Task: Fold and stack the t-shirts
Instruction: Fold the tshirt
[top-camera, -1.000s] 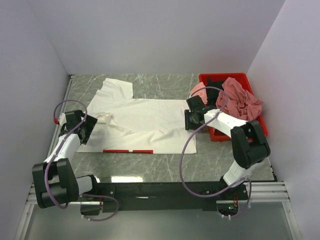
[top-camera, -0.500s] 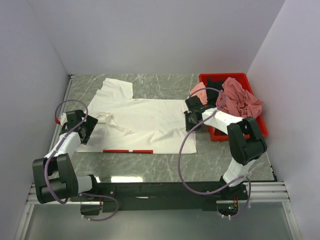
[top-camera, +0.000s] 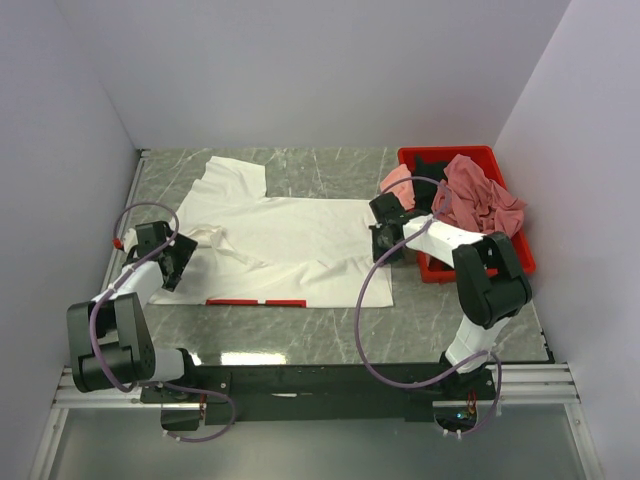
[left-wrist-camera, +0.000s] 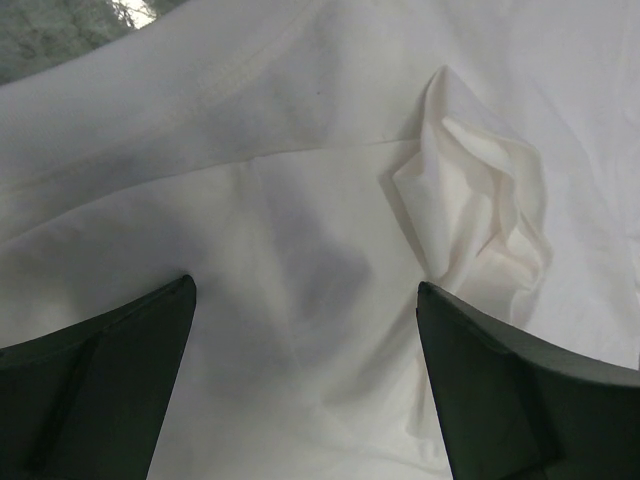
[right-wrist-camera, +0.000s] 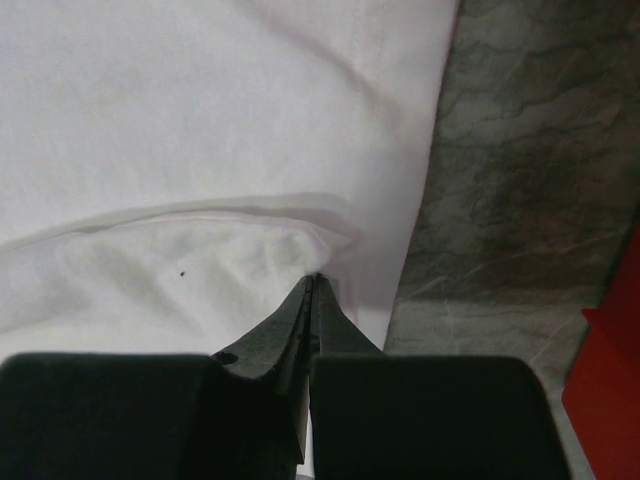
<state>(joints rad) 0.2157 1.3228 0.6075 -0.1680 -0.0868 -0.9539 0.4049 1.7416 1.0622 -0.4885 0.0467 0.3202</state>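
I see the white t-shirt's folded corner (right-wrist-camera: 322, 240) bunching short of the lower layer's edge, so my right gripper should open, grip afresh and pull the t-shirt's fold smooth.
A large white t-shirt (top-camera: 290, 240) lies spread on the table, with a red strip of its print (top-camera: 255, 302) showing at the near edge. My left gripper (top-camera: 172, 266) is open over the shirt's left side. In the left wrist view (left-wrist-camera: 305, 290) its jaws stand wide apart over the white cloth (left-wrist-camera: 300, 190), beside a crumpled bunch (left-wrist-camera: 480, 230). My right gripper (top-camera: 384, 244) is at the shirt's right edge. In the right wrist view (right-wrist-camera: 315, 280) it is shut on a pinched fold of the white cloth (right-wrist-camera: 200, 120).
A red bin (top-camera: 470, 156) stands at the back right, holding a light pink tee (top-camera: 400, 182), a dusty rose tee (top-camera: 482, 200) and a black tee (top-camera: 432, 165). Grey marble table (top-camera: 450, 310) shows to the right of the shirt. White walls close in the left, back and right.
My left gripper has come down a little over the shirt's left side. My right arm has shifted slightly, its gripper staying at the shirt's right edge.
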